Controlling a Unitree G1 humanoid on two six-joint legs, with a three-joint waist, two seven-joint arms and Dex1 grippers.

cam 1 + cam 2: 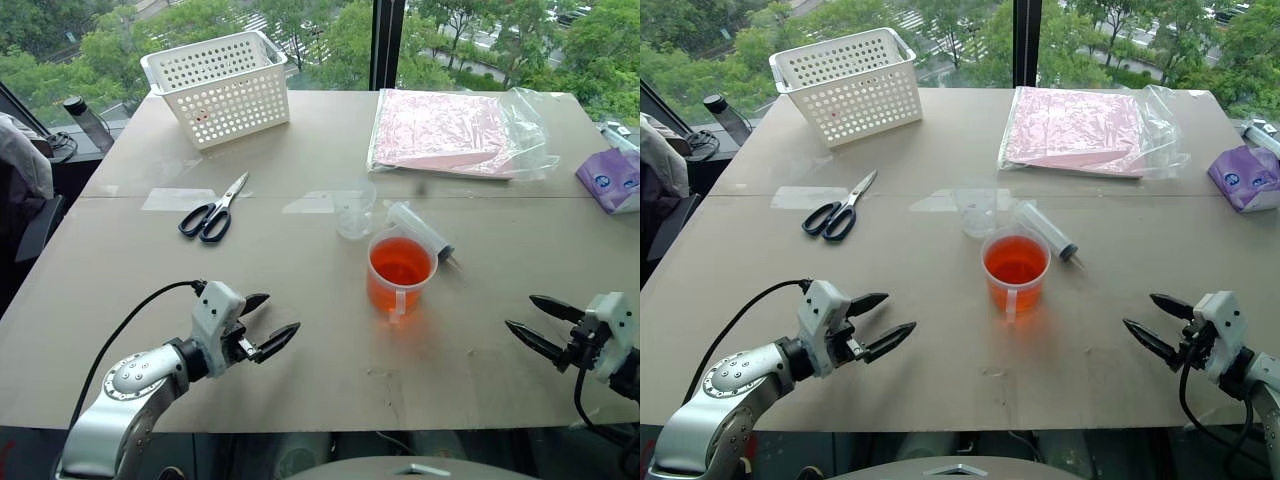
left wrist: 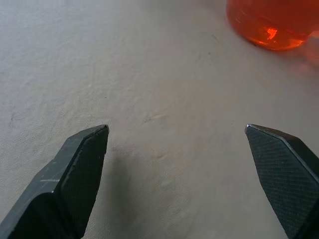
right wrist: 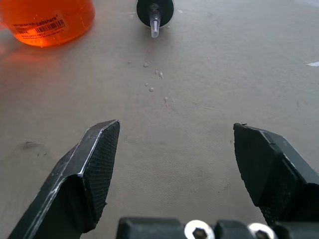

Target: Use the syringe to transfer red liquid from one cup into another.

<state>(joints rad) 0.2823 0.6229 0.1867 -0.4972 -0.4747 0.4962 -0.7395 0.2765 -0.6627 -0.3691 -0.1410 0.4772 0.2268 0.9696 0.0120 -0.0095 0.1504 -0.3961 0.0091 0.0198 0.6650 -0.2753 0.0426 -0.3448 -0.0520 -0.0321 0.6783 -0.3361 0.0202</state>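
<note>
The syringe's tip (image 1: 1077,262) points at my right gripper's open fingers, so I should keep moving over the syringe's body (image 1: 1042,225) until the fingers are on either side of it, then close them.
A wide clear cup (image 1: 399,272) with a handle tab stands mid-table, holding orange-red liquid (image 1: 400,264). Behind it to the left sits the small plain clear cup (image 1: 355,214). The clear syringe (image 1: 421,231) lies on the table just right of the small cup, its tip pointing toward the front right. In the right wrist view the syringe tip (image 3: 155,21) faces the camera, with small droplets on the table before it. My left gripper (image 1: 268,322) hovers open at the front left, empty. At the front right my right gripper (image 1: 532,319) is open and empty too.
A white perforated basket (image 1: 220,86) stands at the back left. Black-handled scissors (image 1: 213,212) lie left of the cups. A plastic bag of pink sheets (image 1: 447,130) lies at the back right, and a purple packet (image 1: 610,180) sits at the right edge.
</note>
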